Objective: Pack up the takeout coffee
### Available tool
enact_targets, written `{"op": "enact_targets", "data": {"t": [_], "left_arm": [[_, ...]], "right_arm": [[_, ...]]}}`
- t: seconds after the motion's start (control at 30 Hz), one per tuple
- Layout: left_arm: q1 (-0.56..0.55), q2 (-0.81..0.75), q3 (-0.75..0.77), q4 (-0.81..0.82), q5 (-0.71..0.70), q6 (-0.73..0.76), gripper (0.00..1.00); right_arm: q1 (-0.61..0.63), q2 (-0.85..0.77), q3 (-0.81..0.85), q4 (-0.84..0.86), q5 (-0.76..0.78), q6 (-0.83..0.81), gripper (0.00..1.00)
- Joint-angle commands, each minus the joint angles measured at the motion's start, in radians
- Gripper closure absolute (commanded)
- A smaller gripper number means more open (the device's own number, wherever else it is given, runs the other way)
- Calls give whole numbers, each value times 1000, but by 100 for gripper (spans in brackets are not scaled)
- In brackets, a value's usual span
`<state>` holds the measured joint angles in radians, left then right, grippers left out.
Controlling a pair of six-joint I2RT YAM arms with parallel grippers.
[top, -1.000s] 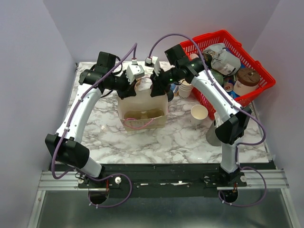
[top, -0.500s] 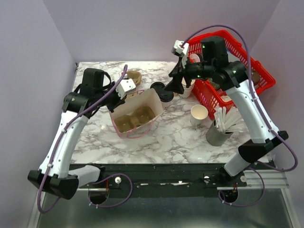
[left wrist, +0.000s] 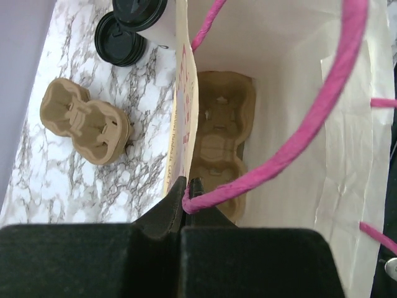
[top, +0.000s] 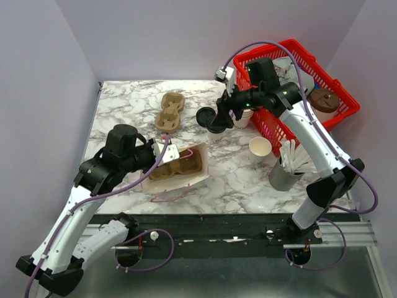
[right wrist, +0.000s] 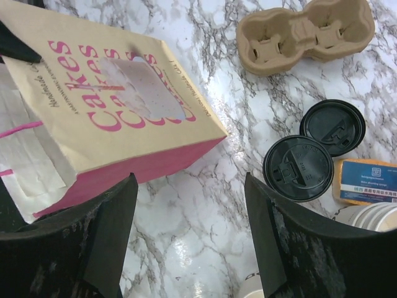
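Note:
The paper bag is leaning with its opening point(top: 180, 169) toward the table's front edge, so my left gripper first needs to swing the pink handle point(left wrist: 273, 167) outward to make the bag stand up straight.
The takeout coffee point(right wrist: 298, 168), a white cup with a black lid, stands on the marble beside a loose black lid point(right wrist: 332, 127). In the top view the cup point(top: 218, 126) is partly hidden under my right gripper point(top: 219, 115). My right gripper point(right wrist: 191, 186) is open and empty, with the cup just right of its right finger. My left gripper point(left wrist: 186, 186) is shut on the rim of the paper bag point(top: 186, 169), at the foot of the pink handle. The bag leans over with its mouth toward my left gripper point(top: 162, 151). A brown cup carrier point(left wrist: 220, 143) lies inside it. The lidded cup point(left wrist: 139, 7) shows beyond the bag.
A second brown carrier point(top: 169, 112) lies at the back. A lidless white cup point(top: 260, 148), a stack of cups point(top: 242, 117), a grey holder of sticks point(top: 286, 169) and a full red basket point(top: 338, 115) stand on the right. A blue packet point(right wrist: 366, 180) lies by the lids.
My right gripper has left the bag and swung over to the lidded cup. My left arm has pulled the bag forward and left by its rim, and the bag has tipped over.

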<state>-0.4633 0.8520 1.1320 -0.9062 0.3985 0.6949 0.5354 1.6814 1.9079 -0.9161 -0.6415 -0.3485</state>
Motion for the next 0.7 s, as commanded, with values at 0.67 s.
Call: {"op": "enact_targets", "data": {"t": [0.67], "left_arm": [[-75,-153,-55,81,-15,-133,100]], "right_arm": [[-2,-141,-261,-10,36,-118,21]]}}
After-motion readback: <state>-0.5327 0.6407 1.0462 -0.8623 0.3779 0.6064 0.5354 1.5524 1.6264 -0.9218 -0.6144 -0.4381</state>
